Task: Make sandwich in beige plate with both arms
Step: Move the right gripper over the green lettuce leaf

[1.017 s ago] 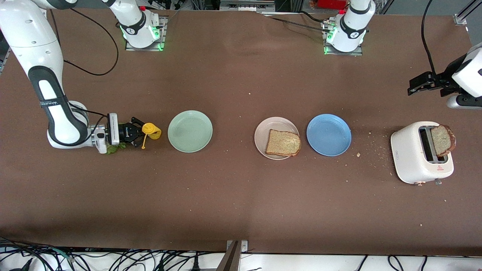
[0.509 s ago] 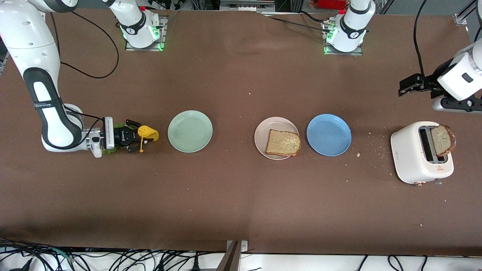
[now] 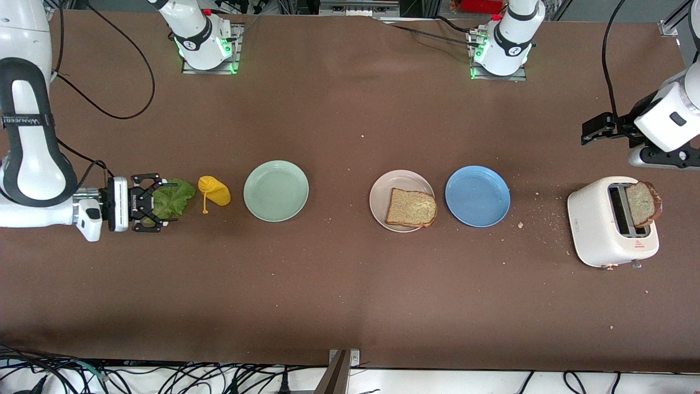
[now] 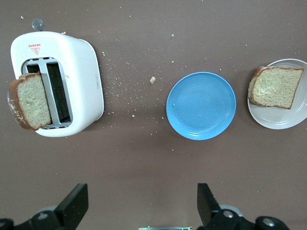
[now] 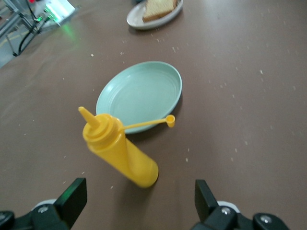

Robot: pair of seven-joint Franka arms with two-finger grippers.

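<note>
I should pull back, point the fingers down and pinch the leaf (image 3: 174, 198), because my right gripper is slanted toward the yellow squeeze bottle (image 3: 216, 191), over the green lettuce leaf.
The beige plate (image 3: 383, 192) sits mid-table with one brown bread slice (image 3: 411, 208) on it; both also show in the left wrist view, the plate (image 4: 288, 120) and the slice (image 4: 276, 86). A second bread slice (image 3: 642, 203) sticks out of the white toaster (image 3: 601, 224). The green lettuce leaf (image 3: 176, 197) lies on the table at the right arm's end. My right gripper (image 3: 158, 202) is open and empty at the leaf's edge. My left gripper (image 3: 593, 128) is open and empty in the air beside the toaster (image 4: 76, 81).
A yellow squeeze bottle (image 3: 214, 191) sits between the lettuce and the mint-green plate (image 3: 276, 190); in the right wrist view the bottle (image 5: 122, 153) is just ahead of my open fingers. A blue plate (image 3: 477, 196) lies between the beige plate and the toaster. Crumbs surround the toaster.
My right gripper let go of the yellow bottle and drew back toward the right arm's end of the table, uncovering the lettuce. The left gripper shifted slightly near the toaster.
</note>
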